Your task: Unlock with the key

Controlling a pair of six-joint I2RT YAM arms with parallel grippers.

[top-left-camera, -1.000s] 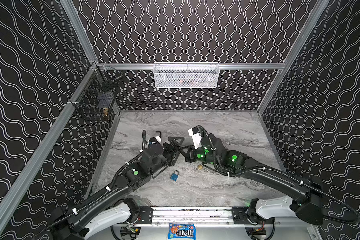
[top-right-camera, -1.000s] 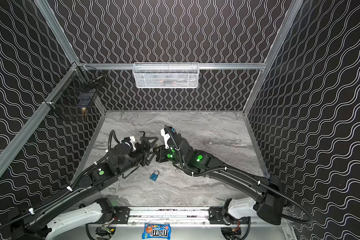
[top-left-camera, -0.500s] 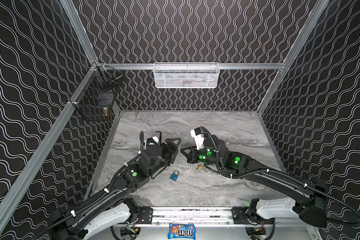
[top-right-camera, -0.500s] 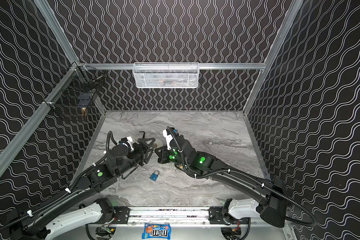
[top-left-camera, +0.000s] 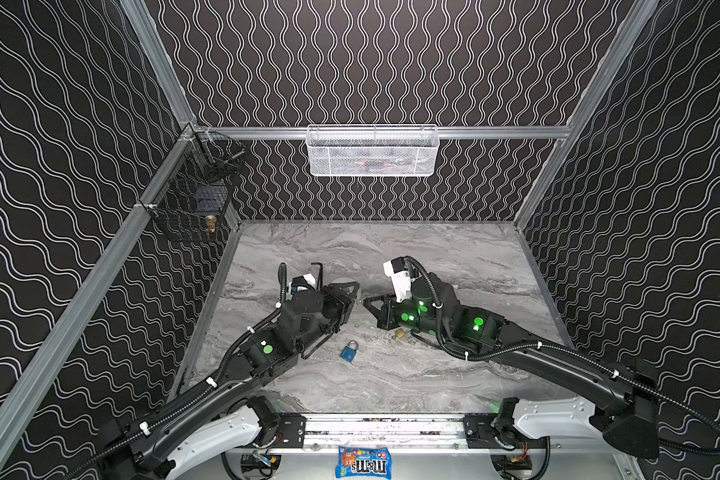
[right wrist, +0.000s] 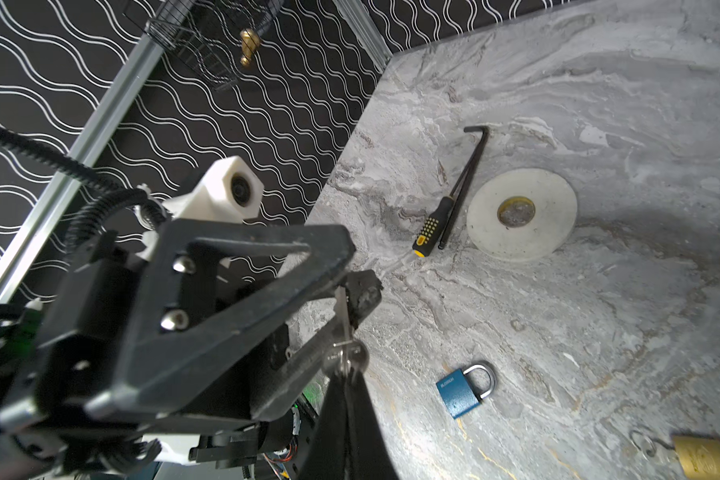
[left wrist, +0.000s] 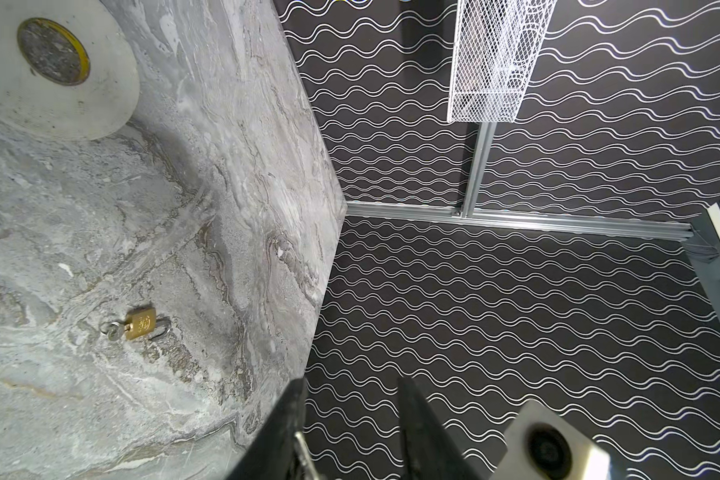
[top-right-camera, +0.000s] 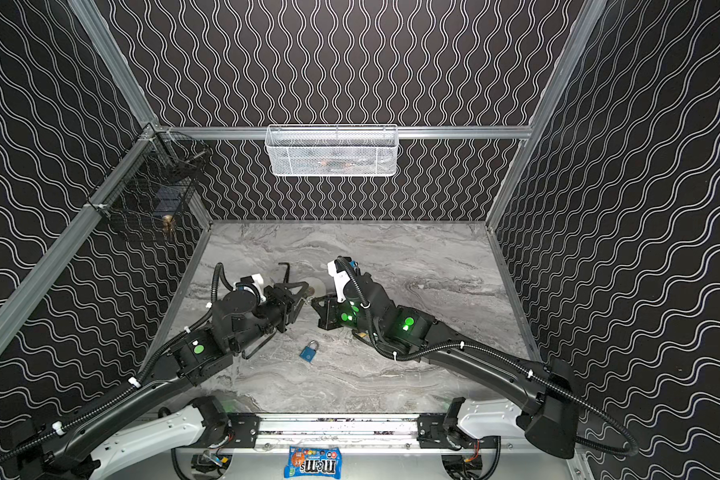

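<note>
My left gripper needs to hold the blade (right wrist: 342, 310) while my right gripper takes the silver key's head (right wrist: 345, 357) deeper, since that head pokes out past my right fingers.
A silver key (right wrist: 345, 356) is pinched by its head in my right gripper (right wrist: 346, 374), which is shut on it well above the table. The key's blade points into my left gripper (left wrist: 352, 382). Those jaws stand partly apart around the blade, which lies along one finger (left wrist: 296, 415). In both top views the two grippers meet tip to tip, left (top-left-camera: 356, 293) and right (top-left-camera: 367, 300). A blue padlock (top-left-camera: 349, 351) (right wrist: 462, 392) lies flat, closed, in front of them. A brass padlock (left wrist: 140, 324) (right wrist: 701, 457) with its own key in it lies under the right arm.
A white tape roll (right wrist: 520, 216), a yellow-and-black screwdriver (right wrist: 429, 232) and a black hex key (right wrist: 466, 183) lie behind the left gripper. A white mesh basket (top-left-camera: 373, 151) hangs on the back wall, a black wire basket (top-left-camera: 192, 195) on the left wall. A candy packet (top-left-camera: 362, 461) lies at the front rail.
My left gripper's jaws have narrowed from wide open to partly closed around the key blade. Both arms have shifted only slightly; the right gripper stays shut on the key.
</note>
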